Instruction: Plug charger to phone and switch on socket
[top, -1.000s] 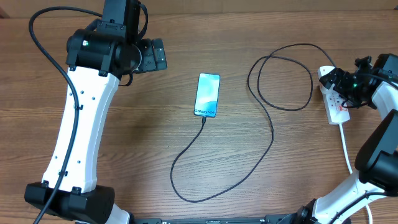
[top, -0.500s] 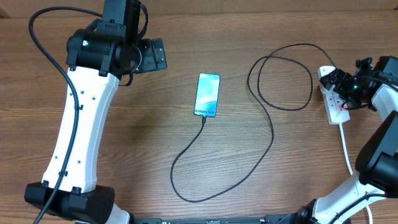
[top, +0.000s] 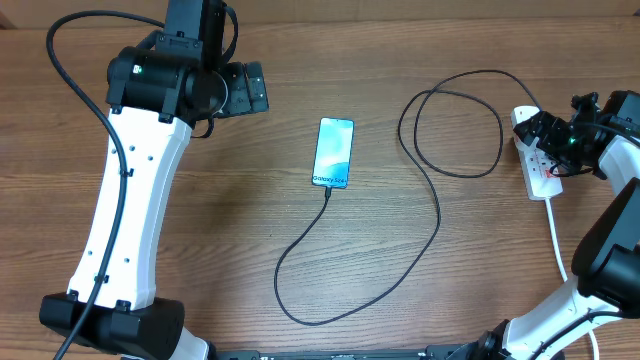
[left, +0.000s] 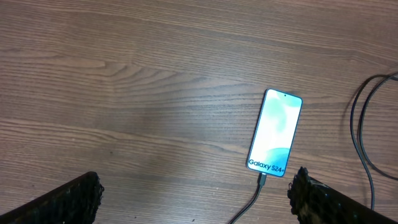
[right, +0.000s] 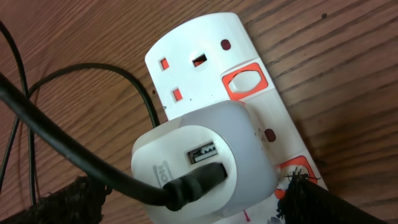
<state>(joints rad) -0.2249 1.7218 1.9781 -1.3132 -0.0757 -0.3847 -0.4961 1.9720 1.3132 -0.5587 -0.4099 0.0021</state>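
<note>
Next, I back off and push the switch's adapter side (right: 285, 170), because the light by the adapter (right: 270, 135) is dark while my right gripper's finger is over the red switch.
The phone (top: 333, 152) lies screen-up mid-table, its blue screen lit; it also shows in the left wrist view (left: 275, 130). The charger's black cable (top: 437, 215) has its tip in the phone's bottom edge (left: 262, 182). It loops across the table to the socket (top: 541, 172). In the right wrist view, the cable (right: 62, 130) ends in a white adapter (right: 205, 158) seated in the socket (right: 205, 43). My right gripper (right: 186, 202) is open and straddles the adapter, its right fingertip at a red switch (right: 289, 169). My left gripper (left: 196, 199) is open, high above the table left of the phone.
A second red switch (right: 244, 81) sits beside the socket's free outlet. The white cord (top: 556, 235) runs from the socket toward the table's front right. The cable forms a wide loop (top: 452, 120) left of the socket. The left arm (top: 130, 210) spans the table's left side.
My right gripper has shifted slightly over the socket. The phone, the cable and the left arm have not moved.
</note>
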